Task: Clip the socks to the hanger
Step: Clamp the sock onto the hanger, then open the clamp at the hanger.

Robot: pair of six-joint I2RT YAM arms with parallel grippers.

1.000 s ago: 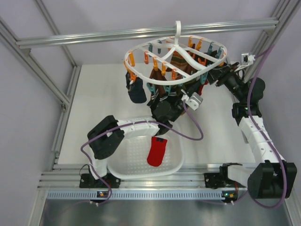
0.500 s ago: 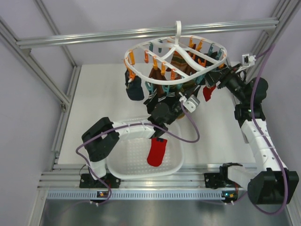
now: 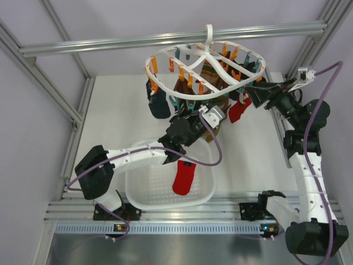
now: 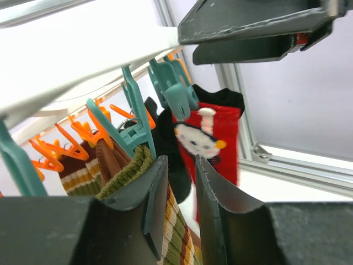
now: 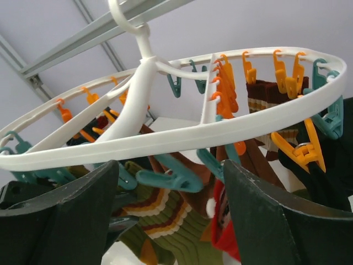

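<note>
I should back my right gripper off and line it up with the clip's two arms [image 5: 164,170] before squeezing, because the empty teal clip [image 5: 179,178] lies at a slant across my right gripper's open fingers.
The white oval hanger [image 3: 208,51] hangs by its hook from the top rail. One red sock [image 3: 239,110] hangs from a teal clip on its right side. It also shows in the left wrist view [image 4: 220,138] and the right wrist view [image 5: 223,226]. The second red sock [image 3: 183,178] lies in the basket. My right gripper [image 3: 251,93] is wide open just right of the hanging sock, its jaws straddling the ring [image 5: 182,141] and a teal clip [image 5: 171,179]. My left gripper [image 3: 185,117] is under the hanger, slightly open and empty, next to the striped socks [image 4: 176,232].
A white perforated basket [image 3: 138,193] sits at the table's near edge under the left arm. A dark navy sock [image 3: 160,105] and brown-green striped socks [image 3: 190,99] hang from other clips. Frame posts and rails stand around the table.
The red sock came into view and now hangs free from the hanger. My right gripper has pulled back to the right. My left arm has drawn back, its elbow swinging left.
</note>
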